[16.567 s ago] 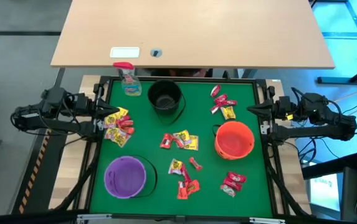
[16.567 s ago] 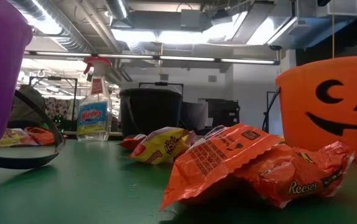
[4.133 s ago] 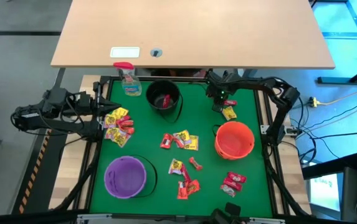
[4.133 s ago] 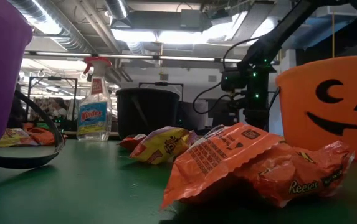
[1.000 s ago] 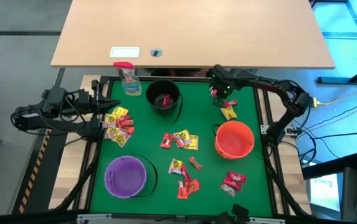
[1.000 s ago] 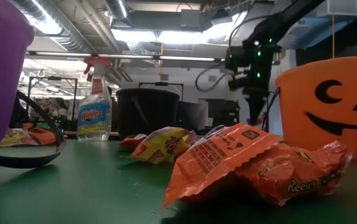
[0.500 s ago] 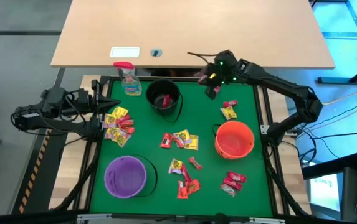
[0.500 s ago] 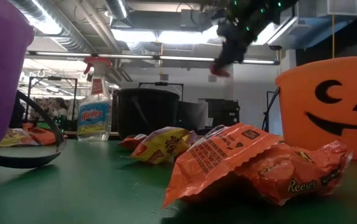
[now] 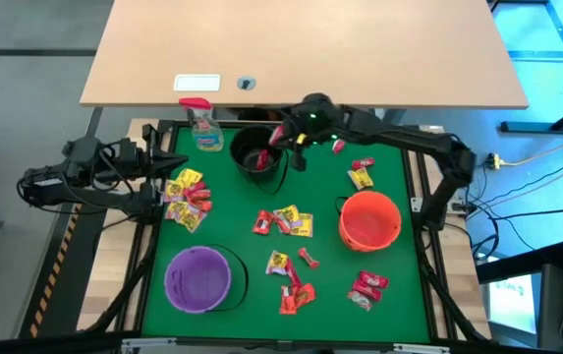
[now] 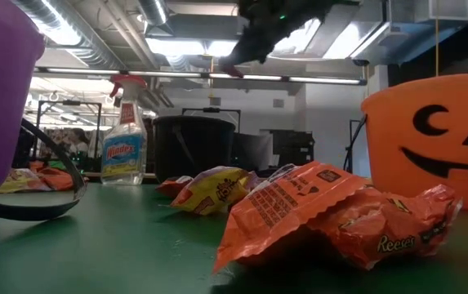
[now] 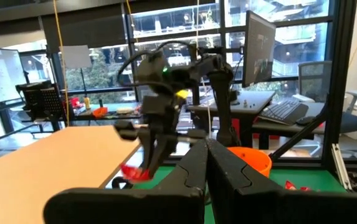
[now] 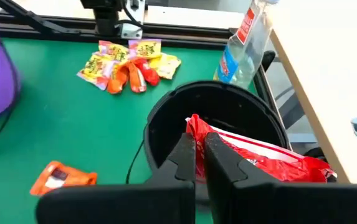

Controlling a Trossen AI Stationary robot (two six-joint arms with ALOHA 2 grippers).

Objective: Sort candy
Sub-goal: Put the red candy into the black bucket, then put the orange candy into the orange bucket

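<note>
I keep moving my right gripper over the bucket's opening (image 9: 252, 147) and let go there, because the red packet it is holding matches the red packet inside the black bucket (image 9: 262, 158).
My right gripper (image 9: 285, 138) is shut on a red candy packet (image 12: 259, 160) above the black bucket (image 9: 261, 162), which stands at the table's far side and has a red packet (image 9: 259, 157) inside. In the low view the held packet (image 10: 232, 72) hangs high above the table. More candy lies in piles: at the left (image 9: 185, 197), in the middle (image 9: 283, 222), near the front (image 9: 291, 280), at the front right (image 9: 366, 288) and at the far right (image 9: 360, 172). My left gripper (image 11: 206, 155) is shut and empty at the table's left edge. My right gripper pinches the red packet by one end (image 12: 194, 127) between its two fingers. The fingers slant down from the table's right side. The rest of the packet sticks out sideways past the fingers, lifted clear, over the black bucket's mouth (image 12: 215, 99).
An orange pumpkin bucket (image 9: 369, 218) stands at the right and a purple bucket (image 9: 198, 279) at the front left. A clear spray bottle with a red top (image 9: 202, 126) stands at the far left corner, close beside the black bucket.
My right gripper has risen from the far right candy pile with the red packet lifted clear. It has then gone toward the table's left edge and now stands over the black bucket.
</note>
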